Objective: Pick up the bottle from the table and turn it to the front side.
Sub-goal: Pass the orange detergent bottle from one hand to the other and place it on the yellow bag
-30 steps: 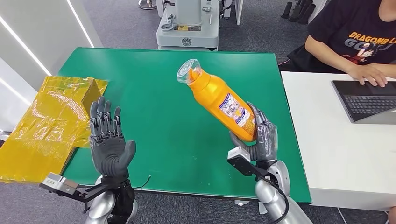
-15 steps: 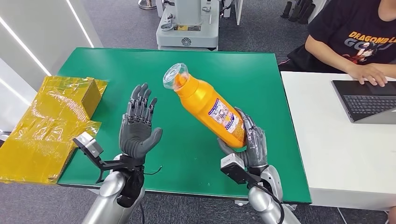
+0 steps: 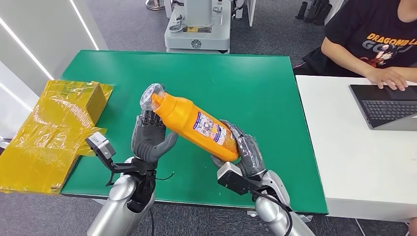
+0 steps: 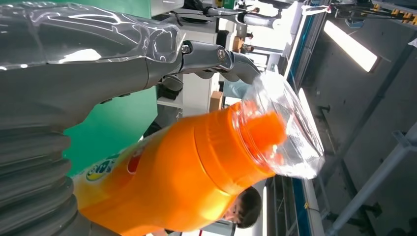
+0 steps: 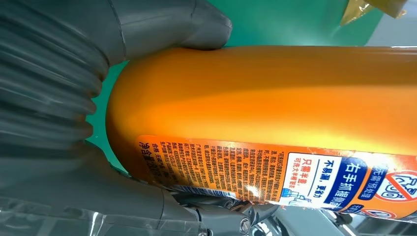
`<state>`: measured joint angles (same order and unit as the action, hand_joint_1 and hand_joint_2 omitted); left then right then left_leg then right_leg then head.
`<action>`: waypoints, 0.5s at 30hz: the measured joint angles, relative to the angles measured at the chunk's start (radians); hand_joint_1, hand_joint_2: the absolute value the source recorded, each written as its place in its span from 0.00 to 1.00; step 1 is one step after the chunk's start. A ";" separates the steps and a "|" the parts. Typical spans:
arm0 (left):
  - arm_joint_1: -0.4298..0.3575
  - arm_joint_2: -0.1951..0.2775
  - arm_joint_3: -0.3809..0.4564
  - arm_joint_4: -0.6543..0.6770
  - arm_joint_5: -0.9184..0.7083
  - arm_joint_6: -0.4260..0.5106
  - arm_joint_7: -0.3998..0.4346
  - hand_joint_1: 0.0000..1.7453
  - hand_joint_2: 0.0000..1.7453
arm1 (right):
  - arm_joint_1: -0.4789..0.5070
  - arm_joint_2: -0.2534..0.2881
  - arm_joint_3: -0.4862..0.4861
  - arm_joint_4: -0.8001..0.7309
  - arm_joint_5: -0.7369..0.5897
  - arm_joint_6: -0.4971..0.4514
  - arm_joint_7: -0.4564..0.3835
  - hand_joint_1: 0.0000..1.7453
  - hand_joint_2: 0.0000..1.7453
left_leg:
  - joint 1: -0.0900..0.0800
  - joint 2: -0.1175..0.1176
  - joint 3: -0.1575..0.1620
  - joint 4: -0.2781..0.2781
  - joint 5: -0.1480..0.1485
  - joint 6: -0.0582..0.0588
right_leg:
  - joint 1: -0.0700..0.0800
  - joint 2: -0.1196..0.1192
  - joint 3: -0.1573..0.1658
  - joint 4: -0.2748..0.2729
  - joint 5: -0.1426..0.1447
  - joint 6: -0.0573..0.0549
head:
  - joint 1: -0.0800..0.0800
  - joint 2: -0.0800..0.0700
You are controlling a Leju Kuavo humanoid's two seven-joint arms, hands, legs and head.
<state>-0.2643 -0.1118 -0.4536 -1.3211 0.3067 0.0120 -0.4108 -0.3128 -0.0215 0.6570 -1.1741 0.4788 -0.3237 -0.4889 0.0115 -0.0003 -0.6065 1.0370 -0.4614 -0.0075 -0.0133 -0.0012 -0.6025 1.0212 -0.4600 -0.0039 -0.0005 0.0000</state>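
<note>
My gripper will carry the bottle by its neck, and the clear cap will stay on then, because the clear cap's rim fits closely (image 4: pixel 250 141) around the orange collar.
An orange bottle (image 3: pixel 196 125) with a clear cap (image 3: pixel 150 93) and a printed back label hangs tilted over the green table (image 3: pixel 255 83). My right hand (image 3: pixel 244 153) grips its base, and the label runs along the bottle's lower side in the right wrist view. The neck end leans against the fingers of my left hand (image 3: pixel 147 141), which stands upright with its palm toward the bottle. In the left wrist view the bottle's shoulder (image 4: pixel 196 167) and cap (image 4: pixel 282 132) lie across that hand (image 4: pixel 74 73), whose fingers stay extended.
A cardboard box wrapped in yellow tape (image 3: pixel 49 128) lies over the table's left edge. A white table (image 3: pixel 354 147) with a laptop (image 3: pixel 388 105) adjoins on the right, where a person (image 3: pixel 378 34) sits typing. A grey machine (image 3: pixel 196 24) stands beyond the far edge.
My right hand has swung the bottle left and lowered it, tipping it flatter. My left hand has come in from the left until the bottle's neck meets its fingers.
</note>
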 joint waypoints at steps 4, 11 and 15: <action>-0.001 0.000 0.000 0.001 0.002 -0.002 0.001 0.00 1.00 | -0.006 0.003 0.000 0.016 -0.001 0.057 0.009 1.00 1.00 | 0.000 0.000 0.000 0.000 0.000 0.000 | 0.000 0.000 0.000 0.000 0.000 0.000 | 0.000 0.000; 0.000 0.000 0.000 0.013 0.031 -0.002 0.003 0.00 1.00 | -0.021 0.014 0.000 0.048 -0.007 0.141 0.026 1.00 1.00 | 0.000 0.000 0.000 0.000 0.000 0.000 | 0.000 0.000 0.000 0.000 0.000 0.000 | 0.000 0.000; 0.001 -0.002 0.000 0.020 0.034 -0.002 0.003 0.00 1.00 | -0.031 0.017 0.001 0.064 -0.001 0.175 0.024 1.00 1.00 | 0.000 0.000 0.000 0.000 0.000 0.000 | 0.000 0.000 0.000 0.000 0.000 0.000 | 0.000 0.000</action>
<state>-0.2638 -0.1136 -0.4531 -1.3013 0.3407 0.0103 -0.4074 -0.3440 -0.0043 0.6577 -1.1100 0.4778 -0.1486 -0.4649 0.0115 -0.0002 -0.6065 1.0370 -0.4615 -0.0075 -0.0133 -0.0011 -0.6026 1.0212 -0.4600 -0.0039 -0.0006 0.0000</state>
